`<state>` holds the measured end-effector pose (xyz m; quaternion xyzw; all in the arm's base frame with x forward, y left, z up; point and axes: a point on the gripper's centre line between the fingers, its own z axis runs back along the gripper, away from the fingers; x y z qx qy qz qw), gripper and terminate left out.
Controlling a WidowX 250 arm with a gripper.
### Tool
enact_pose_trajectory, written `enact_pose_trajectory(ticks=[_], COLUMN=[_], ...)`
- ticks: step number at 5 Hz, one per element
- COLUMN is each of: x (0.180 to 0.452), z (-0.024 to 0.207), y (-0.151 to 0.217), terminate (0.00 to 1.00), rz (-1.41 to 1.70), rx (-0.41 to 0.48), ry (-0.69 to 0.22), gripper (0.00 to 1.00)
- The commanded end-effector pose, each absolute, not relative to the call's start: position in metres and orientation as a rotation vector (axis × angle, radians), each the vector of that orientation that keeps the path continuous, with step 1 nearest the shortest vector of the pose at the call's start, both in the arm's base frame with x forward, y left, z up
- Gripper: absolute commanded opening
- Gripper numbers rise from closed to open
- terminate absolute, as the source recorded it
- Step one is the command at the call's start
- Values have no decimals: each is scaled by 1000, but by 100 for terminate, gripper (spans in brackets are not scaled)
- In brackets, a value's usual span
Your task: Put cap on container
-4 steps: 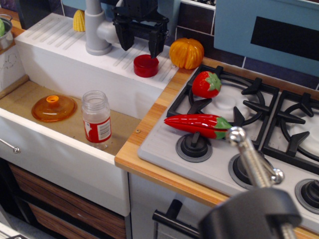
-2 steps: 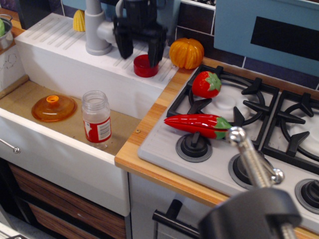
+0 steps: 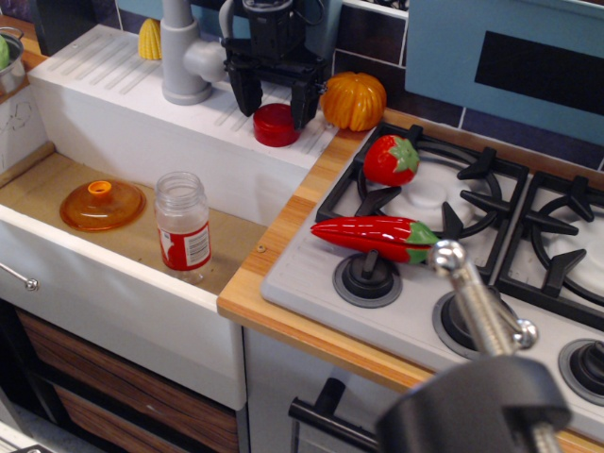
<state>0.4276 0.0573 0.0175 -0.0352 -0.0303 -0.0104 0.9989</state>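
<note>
My gripper will lower the red cap (image 3: 276, 125), and it should fit over the jar's neck and hide the threads, because the cap lies with its closed top (image 3: 276, 114) up.
The cap (image 3: 276, 125) is a short red cylinder lying on the white drainboard behind the sink. My black gripper (image 3: 277, 109) hangs over it, open, one finger at its left side and the other at its right side, fingertips low around the cap's back half. The container (image 3: 183, 226) is a clear jar with a red-and-white label and an open threaded neck. It stands upright in the sink basin, well to the front left of the cap.
An orange domed lid (image 3: 101, 205) lies in the basin left of the jar. A grey tap (image 3: 181, 57) stands left of the gripper, an orange pumpkin (image 3: 353, 100) right of it. A strawberry (image 3: 391, 159) and a red pepper (image 3: 375, 238) lie on the stove.
The gripper has come down and moved slightly right, so its open fingers now straddle the cap. The cap and the jar have not moved.
</note>
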Motion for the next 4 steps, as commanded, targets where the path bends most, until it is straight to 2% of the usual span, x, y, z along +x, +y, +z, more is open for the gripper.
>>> enact_pose_trajectory(ticks=[1,2,3,4], x=[437,437,433,419], z=[23,13,21,39], y=[56,53,52,59], terminate=[0,0,0,0], rz=[-10,-5,-2,-20], rx=[-48,-46,-45,-53], ry=[-142,-165,-147,-104], gripper=[100,100,0,0])
